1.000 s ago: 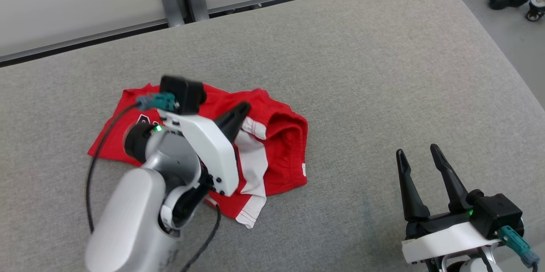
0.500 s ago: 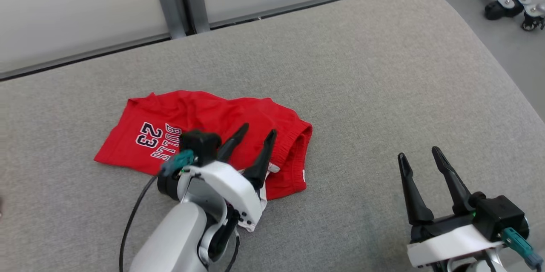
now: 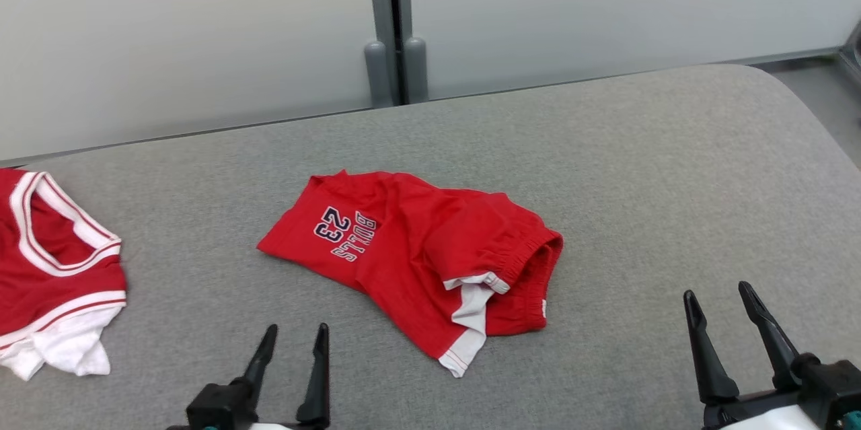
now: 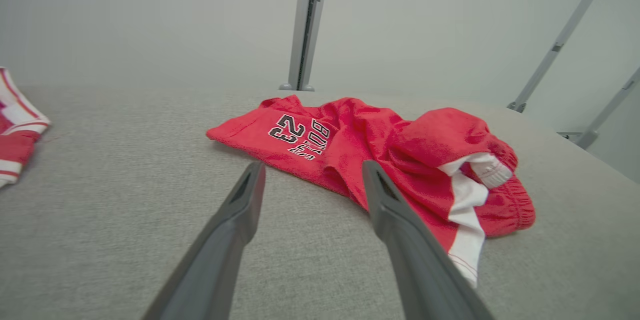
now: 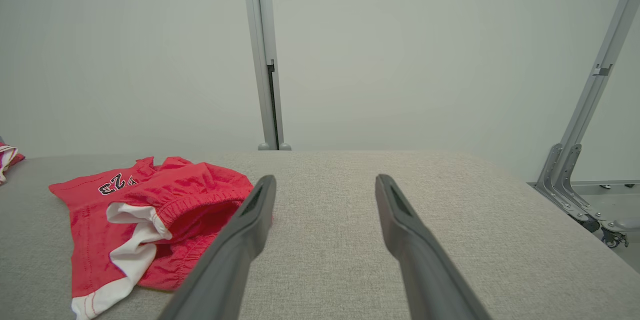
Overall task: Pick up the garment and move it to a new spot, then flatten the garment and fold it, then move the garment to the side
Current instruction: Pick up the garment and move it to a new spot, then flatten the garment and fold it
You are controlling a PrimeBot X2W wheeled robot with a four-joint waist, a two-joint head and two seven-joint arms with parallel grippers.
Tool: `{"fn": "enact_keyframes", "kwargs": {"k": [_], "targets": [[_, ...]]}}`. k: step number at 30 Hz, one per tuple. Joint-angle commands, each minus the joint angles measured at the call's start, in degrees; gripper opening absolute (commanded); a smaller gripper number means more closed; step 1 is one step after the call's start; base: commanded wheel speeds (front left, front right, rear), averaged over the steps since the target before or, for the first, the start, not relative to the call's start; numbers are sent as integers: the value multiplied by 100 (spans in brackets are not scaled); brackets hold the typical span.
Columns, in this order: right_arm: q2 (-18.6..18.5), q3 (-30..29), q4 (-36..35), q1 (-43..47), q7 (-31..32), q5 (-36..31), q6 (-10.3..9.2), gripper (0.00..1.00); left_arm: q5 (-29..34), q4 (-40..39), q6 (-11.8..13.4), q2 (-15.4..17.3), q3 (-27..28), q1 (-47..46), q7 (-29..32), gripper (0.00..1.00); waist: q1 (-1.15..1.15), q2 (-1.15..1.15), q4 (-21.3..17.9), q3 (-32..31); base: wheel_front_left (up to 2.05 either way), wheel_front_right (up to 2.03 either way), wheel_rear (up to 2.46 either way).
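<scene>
My gripper will peel the garment's upper layer (image 3: 413, 305) off the cloth underneath when it lifts the white-trimmed corner, because the near hem buckles in a loose crease (image 4: 339, 178).
The garment (image 3: 417, 248) is a pair of red shorts with white side panels and "BULLS 23" print. It lies crumpled and partly folded over itself mid-surface on the grey padded table (image 3: 639, 167). My left gripper (image 3: 296, 330) stands open near the front edge, short of the shorts, with nothing between its fingers. In the left wrist view the shorts (image 4: 360, 134) lie just beyond the left gripper (image 4: 314, 167), whose right finger overlaps their near hem. My right gripper (image 3: 717, 292) is open and empty at the lower right. In the right wrist view the garment (image 5: 170, 190) sits left of the right gripper (image 5: 325, 180).
A red jersey (image 3: 60, 262) with white trim lies at the table's left edge. A pale wall with a grey post (image 3: 393, 46) runs behind the table. The table's right corner (image 3: 807, 120) is rounded, and metal frame legs (image 5: 575, 185) stand on the floor past it.
My left gripper opened, let go of the shorts and drew back to the front edge. The head camera turned and tilted, bringing the jersey into view. The right gripper stayed open.
</scene>
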Motion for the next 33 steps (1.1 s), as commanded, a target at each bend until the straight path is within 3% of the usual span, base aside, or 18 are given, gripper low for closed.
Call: {"fn": "enact_keyframes", "kwargs": {"k": [1, 6, 17, 24, 33], "targets": [[-19, -113, -22, 129, -28, -71, 1, 100, 206, -253, 70, 3, 254, 163, -32, 100, 0, 0, 348, -232, 0, 0, 0], [89, -322, 34, 361, -28, -107, 1, 100, 737, -689, -2, -186, 959, 807, -24, 100, 0, 0, 566, -339, 0, 0, 0], [242, -387, 193, 513, -29, -161, 1, 100, 1277, -639, -584, -483, 1978, 1308, -26, 100, 0, 0, 616, -429, 0, 0, 0], [250, -356, 212, 459, -28, -175, 1, 100, 1399, -624, -740, -527, 2139, 1254, -27, 100, 0, 0, 580, -435, 0, 0, 0], [188, -273, 194, 379, -28, -149, 1, 100, 1306, -957, -700, -537, 1898, 1039, -27, 100, 0, 0, 465, -407, 0, 0, 0]]}}
